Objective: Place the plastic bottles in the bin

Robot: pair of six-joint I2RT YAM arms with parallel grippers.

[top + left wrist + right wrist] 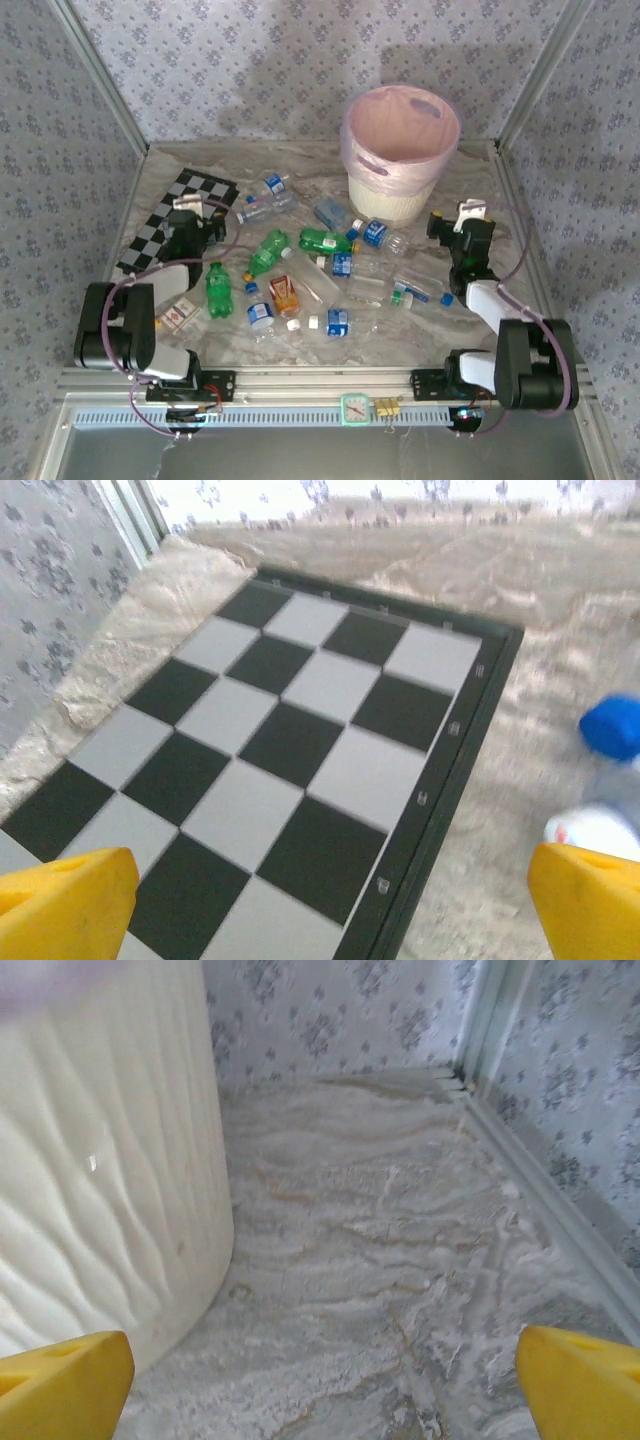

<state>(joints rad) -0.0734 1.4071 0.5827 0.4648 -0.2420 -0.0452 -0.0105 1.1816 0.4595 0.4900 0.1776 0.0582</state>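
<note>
I should keep moving my right gripper until it closes around the blue label (338, 322), because the white-capped bottle (326, 322) by the front rail lies apart from its neighbours.
Several plastic bottles lie scattered across the middle of the marble table: clear ones with blue labels (342, 264), green ones (218, 290) and an orange-red one (284, 295). The bin (385, 195), white with a pale pink bag, stands at the back right. My left gripper (192, 208) hovers open over the checkered board (160, 225); in the left wrist view the gripper (325, 905) has only board between its yellow fingers (65, 900), with a blue bottle cap (612, 725) at the right edge. My right gripper (455, 215) is open beside the bin's ribbed wall (100, 1160), with bare table between the gripper's (320, 1385) fingertips (580, 1380).
Papered walls with metal corner posts (530, 80) close in the table on three sides. A small clock (356, 408) sits on the front rail between the arm bases. Bare marble lies to the right of the bin (400, 1240).
</note>
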